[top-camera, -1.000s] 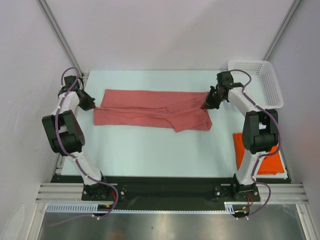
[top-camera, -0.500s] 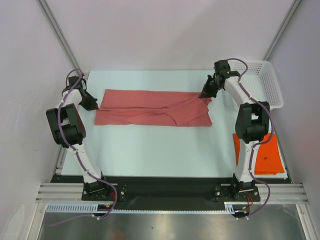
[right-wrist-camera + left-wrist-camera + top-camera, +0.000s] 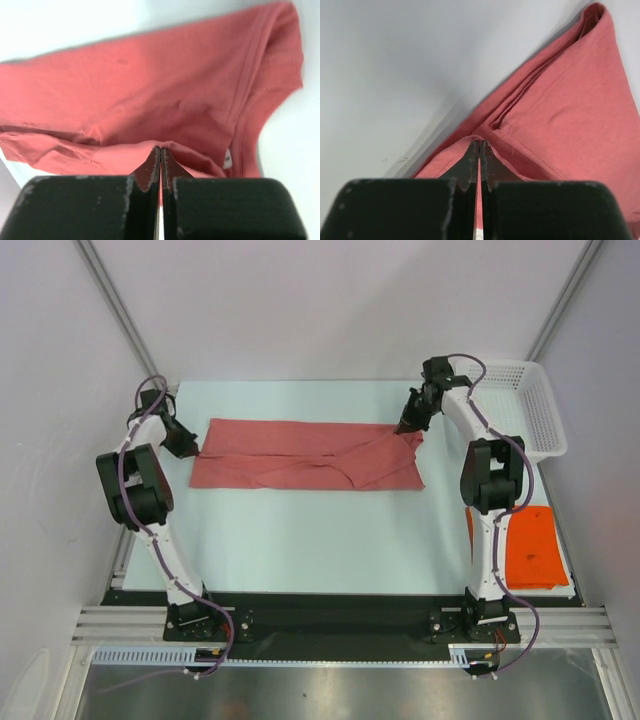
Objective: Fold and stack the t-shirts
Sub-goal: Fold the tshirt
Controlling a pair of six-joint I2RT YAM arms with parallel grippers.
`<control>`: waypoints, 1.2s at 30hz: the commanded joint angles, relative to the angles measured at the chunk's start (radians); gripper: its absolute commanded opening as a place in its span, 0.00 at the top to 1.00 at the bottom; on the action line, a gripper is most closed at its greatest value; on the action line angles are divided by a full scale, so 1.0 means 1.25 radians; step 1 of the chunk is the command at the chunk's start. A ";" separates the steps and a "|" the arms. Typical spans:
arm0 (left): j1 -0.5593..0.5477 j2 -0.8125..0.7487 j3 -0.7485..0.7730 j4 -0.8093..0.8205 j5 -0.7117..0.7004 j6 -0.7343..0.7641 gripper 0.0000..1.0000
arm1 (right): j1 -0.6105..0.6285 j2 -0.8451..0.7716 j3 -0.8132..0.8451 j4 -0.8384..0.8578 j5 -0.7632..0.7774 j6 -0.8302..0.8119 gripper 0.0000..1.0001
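Observation:
The held fold (image 3: 134,154) is over the pink-red t-shirt's body (image 3: 162,124), inside its far edge. My right gripper should go on lowering the fold until it lies flat, then let go.
A dusty pink-red t-shirt (image 3: 305,454) lies stretched sideways across the far half of the table, folded lengthwise. My left gripper (image 3: 192,448) is shut on its left edge, and the left wrist view shows cloth (image 3: 560,125) pinched between the closed tips (image 3: 479,146). At the shirt's right end my right gripper (image 3: 408,426) is shut on the upper corner; the right wrist view shows a fold of red cloth (image 3: 150,95) caught at the tips (image 3: 160,150), with the collar and a white label (image 3: 227,159) to the right. An orange t-shirt (image 3: 530,546), folded flat, lies at the near right.
A white perforated basket (image 3: 530,405) stands at the far right corner, just beyond the right arm. White walls close in the table on three sides. Both arm bases are bolted at the near edge (image 3: 340,622).
My right gripper has drawn back toward the far side and pulled the pink-red shirt straighter and flatter. The right arm has swung off the orange shirt, so more of it shows.

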 commanded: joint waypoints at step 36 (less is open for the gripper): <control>-0.090 -0.215 -0.106 -0.008 0.000 0.117 0.53 | -0.051 -0.076 -0.039 -0.067 0.004 -0.150 0.45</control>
